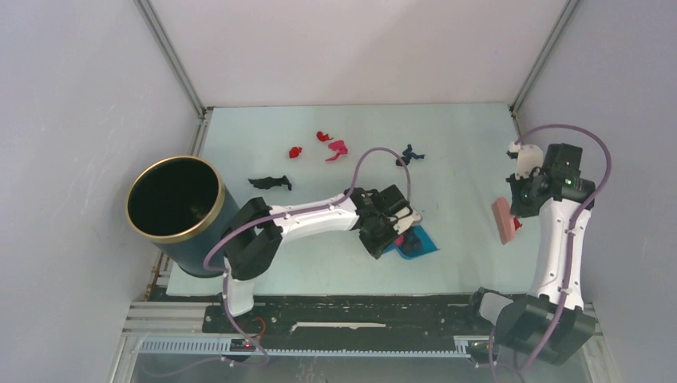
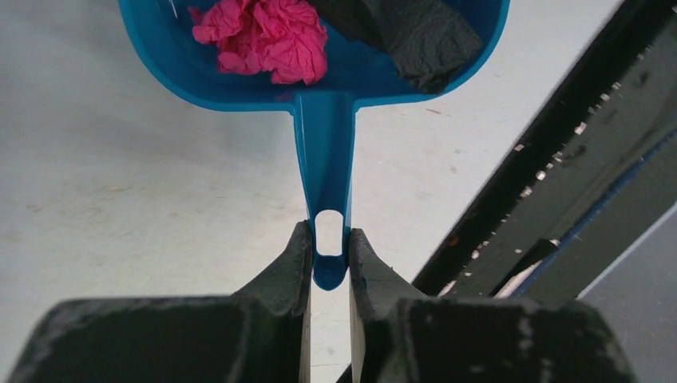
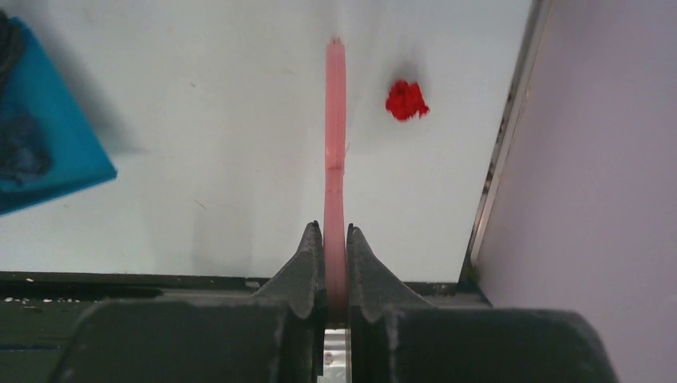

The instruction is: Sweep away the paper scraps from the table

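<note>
The red scrap is behind the brush, with scraps filling the dustpan (image 1: 410, 241), so the robot's right gripper should leave that scrap and move the brush toward the middle of the table while the left gripper empties the dustpan into the bin (image 1: 176, 196).
My left gripper (image 1: 401, 227) (image 2: 329, 239) is shut on the handle of a blue dustpan (image 1: 418, 242) (image 2: 323, 152) resting on the table (image 1: 463, 144) near its front middle. In the pan lie a pink scrap (image 2: 263, 36) and a black scrap (image 2: 419, 40). My right gripper (image 1: 523, 199) (image 3: 335, 233) is shut on a pink hand brush (image 1: 502, 220) (image 3: 336, 144) at the right. A red scrap (image 1: 517, 224) (image 3: 406, 100) lies just right of it. Farther back lie red scraps (image 1: 294, 152), a magenta one (image 1: 337, 149), a dark blue one (image 1: 409, 155) and a black one (image 1: 270, 183).
A tall black bin with a gold rim (image 1: 176, 211) stands at the table's front left corner. A black rail (image 1: 359, 315) runs along the front edge. Grey-white walls close in the left, back and right sides; the right wall (image 3: 599, 159) is close to the brush.
</note>
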`<state>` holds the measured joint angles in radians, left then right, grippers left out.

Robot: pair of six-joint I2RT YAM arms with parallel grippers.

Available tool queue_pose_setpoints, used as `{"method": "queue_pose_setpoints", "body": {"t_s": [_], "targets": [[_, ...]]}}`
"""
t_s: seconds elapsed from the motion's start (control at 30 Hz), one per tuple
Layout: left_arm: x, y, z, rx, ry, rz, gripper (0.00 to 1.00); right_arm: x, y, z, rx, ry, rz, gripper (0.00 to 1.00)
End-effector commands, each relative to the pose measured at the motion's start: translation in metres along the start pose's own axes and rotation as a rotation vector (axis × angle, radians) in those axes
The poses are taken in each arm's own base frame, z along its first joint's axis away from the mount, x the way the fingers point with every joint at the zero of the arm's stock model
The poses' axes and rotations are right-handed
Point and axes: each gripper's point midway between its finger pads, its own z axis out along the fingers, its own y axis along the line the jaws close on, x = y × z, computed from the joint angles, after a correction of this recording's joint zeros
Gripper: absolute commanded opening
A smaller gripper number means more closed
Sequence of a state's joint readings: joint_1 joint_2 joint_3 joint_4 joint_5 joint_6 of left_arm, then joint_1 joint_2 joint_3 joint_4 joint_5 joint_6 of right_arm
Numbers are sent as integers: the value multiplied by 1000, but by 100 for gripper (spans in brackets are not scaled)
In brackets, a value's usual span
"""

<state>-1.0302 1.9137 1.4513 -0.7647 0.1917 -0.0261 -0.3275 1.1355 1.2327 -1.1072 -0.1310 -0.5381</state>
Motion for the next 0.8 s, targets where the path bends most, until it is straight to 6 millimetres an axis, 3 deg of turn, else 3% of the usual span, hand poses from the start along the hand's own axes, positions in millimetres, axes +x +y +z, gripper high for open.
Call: {"method": "queue_pose_setpoints", "body": {"t_s": [0.0,0.1,0.3,0.5,0.77], "targets": [[2,-27,-7,51,-8,106,0,15,-25,7,64,-8,0,0],[7,-39,-1,75,15,135,0,28,-25,16,60,21,23,0],[14,-47,11,94,59,147,0,43,16,27,-93,55,53,0],[16,-46,23,87,84,144,0,33,73,27,-299,44,25,0],[17,-43,32,79,104,136,0,9,119,17,-419,-7,-30,0]]}}
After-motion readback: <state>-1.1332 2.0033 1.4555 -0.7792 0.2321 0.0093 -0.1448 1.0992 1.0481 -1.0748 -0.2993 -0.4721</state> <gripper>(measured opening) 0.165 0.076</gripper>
